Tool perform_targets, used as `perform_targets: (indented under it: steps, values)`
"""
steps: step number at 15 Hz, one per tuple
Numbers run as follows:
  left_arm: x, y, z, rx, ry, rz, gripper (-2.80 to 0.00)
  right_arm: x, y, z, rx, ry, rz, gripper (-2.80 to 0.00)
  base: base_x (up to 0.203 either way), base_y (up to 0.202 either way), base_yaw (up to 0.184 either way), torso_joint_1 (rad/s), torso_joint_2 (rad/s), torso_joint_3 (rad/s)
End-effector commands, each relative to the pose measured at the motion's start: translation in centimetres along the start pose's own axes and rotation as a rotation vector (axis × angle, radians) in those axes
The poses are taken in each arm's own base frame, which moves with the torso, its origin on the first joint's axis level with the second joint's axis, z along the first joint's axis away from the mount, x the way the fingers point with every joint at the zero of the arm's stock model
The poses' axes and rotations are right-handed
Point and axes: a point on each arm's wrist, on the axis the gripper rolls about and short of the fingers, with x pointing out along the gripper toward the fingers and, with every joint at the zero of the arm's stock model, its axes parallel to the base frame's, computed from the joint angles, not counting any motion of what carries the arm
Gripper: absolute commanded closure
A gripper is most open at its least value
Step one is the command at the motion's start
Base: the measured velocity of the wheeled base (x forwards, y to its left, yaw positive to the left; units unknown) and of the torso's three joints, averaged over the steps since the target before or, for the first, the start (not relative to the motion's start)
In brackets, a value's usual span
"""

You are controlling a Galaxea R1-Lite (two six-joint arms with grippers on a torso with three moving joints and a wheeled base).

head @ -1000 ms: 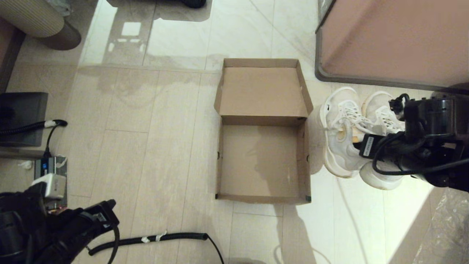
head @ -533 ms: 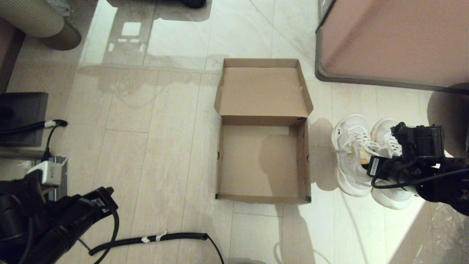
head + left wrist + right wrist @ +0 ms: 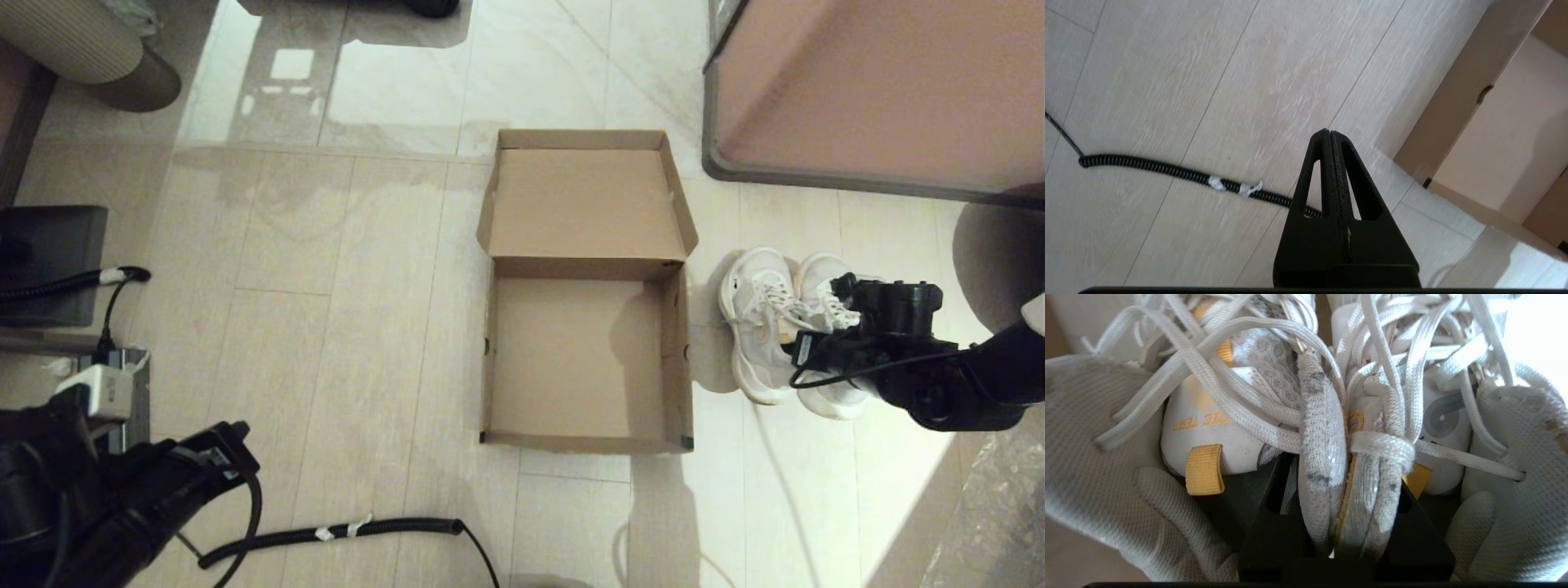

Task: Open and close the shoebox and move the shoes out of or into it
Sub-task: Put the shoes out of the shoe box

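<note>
Both white shoes (image 3: pixel 761 318) are upright and clear of the shoebox. My right gripper should keep bringing them down until their soles rest on the floor (image 3: pixel 720 374), then let go.
The brown cardboard shoebox (image 3: pixel 500 359) lies open and empty on the floor, its lid (image 3: pixel 586 204) folded back on the far side. The two white shoes (image 3: pixel 755 327) sit side by side just right of the box. My right gripper (image 3: pixel 808 343) is shut on their inner collars, pinching both together (image 3: pixel 1341 473), with white laces (image 3: pixel 1274 412) spilling over the fingers. Whether the soles touch the floor I cannot tell. My left gripper (image 3: pixel 233 437) is parked at the near left, shut on nothing (image 3: pixel 1329 132). A corner of the shoebox (image 3: pixel 1506 134) shows in the left wrist view.
A pinkish cabinet (image 3: pixel 882 90) stands at the back right, close behind the shoes. A black coiled cable (image 3: pixel 326 535) runs along the near floor. A power strip with a white plug (image 3: pixel 106 392) and a dark box (image 3: pixel 49 261) lie at the left.
The right arm has gone down with both shoes in its grip. The left arm has barely moved.
</note>
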Motion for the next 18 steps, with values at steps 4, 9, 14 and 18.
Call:
perform_targets:
  steps: [4,9,14,18]
  values:
    - [0.2,0.2,0.0,-0.004,-0.005,0.01,0.0,5.9,-2.9,-2.5,-0.132,-0.031,0.064,0.0,0.0,0.0,0.0,0.0,0.0,0.0]
    - [0.7,0.1,-0.2,0.0,0.008,0.013,0.0,6.8,-3.2,-3.3,-0.163,-0.017,0.059,-2.8,0.0,0.0,0.0,0.0,0.0,0.0]
    - [1.6,-0.4,0.0,0.0,0.01,0.007,0.0,5.1,-3.2,-1.5,-0.156,-0.056,0.055,-2.8,0.0,0.0,0.0,0.0,0.0,0.0]
    - [1.1,-0.1,-0.5,-0.047,0.025,0.012,0.0,1.7,-3.3,-0.5,-0.152,-0.084,0.054,-2.8,0.0,0.0,0.0,0.0,0.0,0.0]
